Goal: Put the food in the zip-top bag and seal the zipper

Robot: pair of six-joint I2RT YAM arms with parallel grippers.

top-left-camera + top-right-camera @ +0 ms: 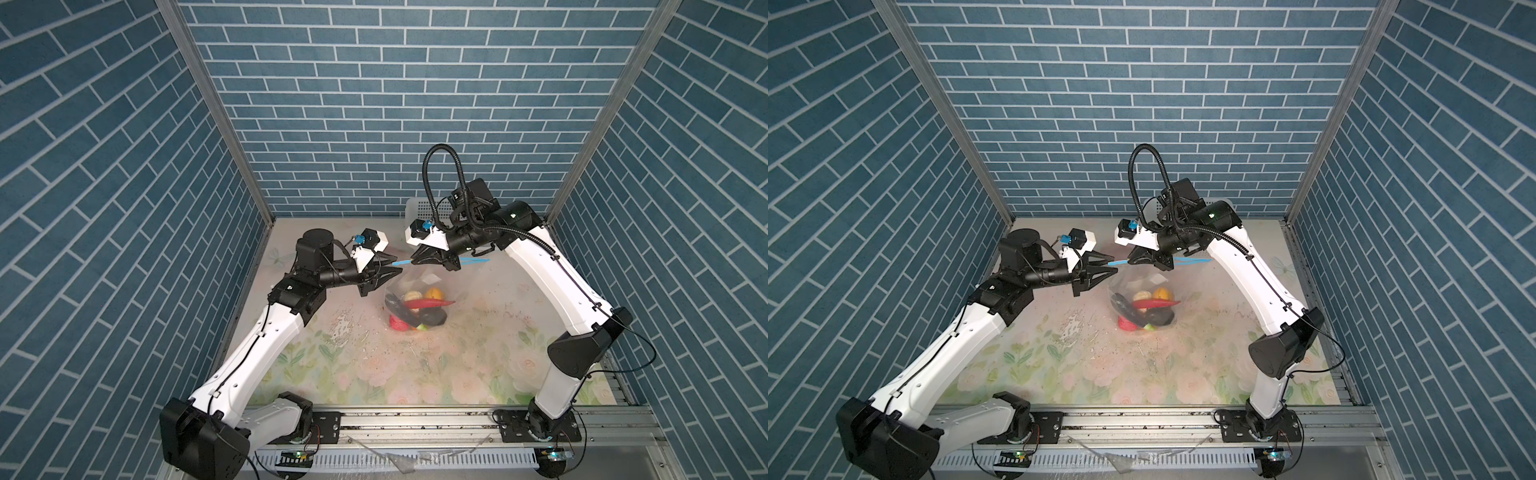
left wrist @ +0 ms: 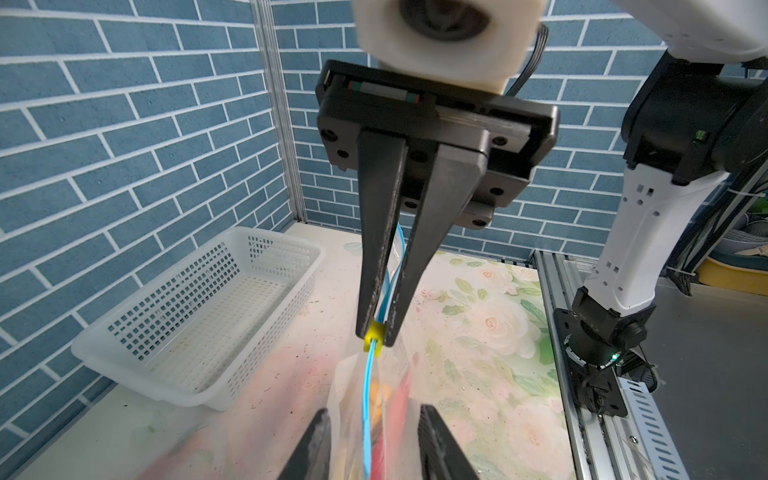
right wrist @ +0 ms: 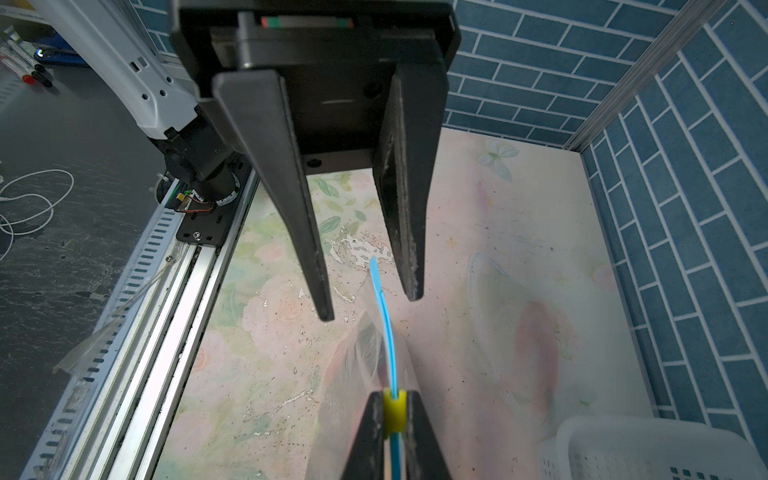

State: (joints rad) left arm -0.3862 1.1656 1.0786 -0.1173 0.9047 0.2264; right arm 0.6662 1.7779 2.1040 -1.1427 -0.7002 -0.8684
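I should clamp the zipper (image 3: pixel 392 356) near the yellow tab with my left gripper before my right gripper pulls, because the zipper's loose end (image 3: pixel 374 265) stands loose in my open left gripper.
The clear zip-top bag (image 1: pixel 409 291) hangs from its mouth edge, and its bottom rests on the table. Inside lies the food (image 1: pixel 415 311): a red chilli (image 1: pixel 1152 304), an orange fruit (image 1: pixel 1162 294) and a dark aubergine (image 1: pixel 1158 318) among it. My right gripper (image 3: pixel 394 428) is shut on the yellow tab (image 3: pixel 394 409) of the light blue zipper (image 3: pixel 384 328). My left gripper (image 2: pixel 376 440) stands open around the zipper's (image 2: pixel 368 395) free end, and the strip runs between its fingers without touching either. In both top views the two grippers (image 1: pixel 395 266) (image 1: pixel 412 261) meet tip to tip above the bag.
A white perforated basket (image 2: pixel 199 316) stands empty against the back wall, behind the right arm (image 1: pixel 540 270). The table carries a floral mat (image 1: pixel 415 374) with scuffed patches. Metal rails (image 1: pixel 415 419) run along the front edge.
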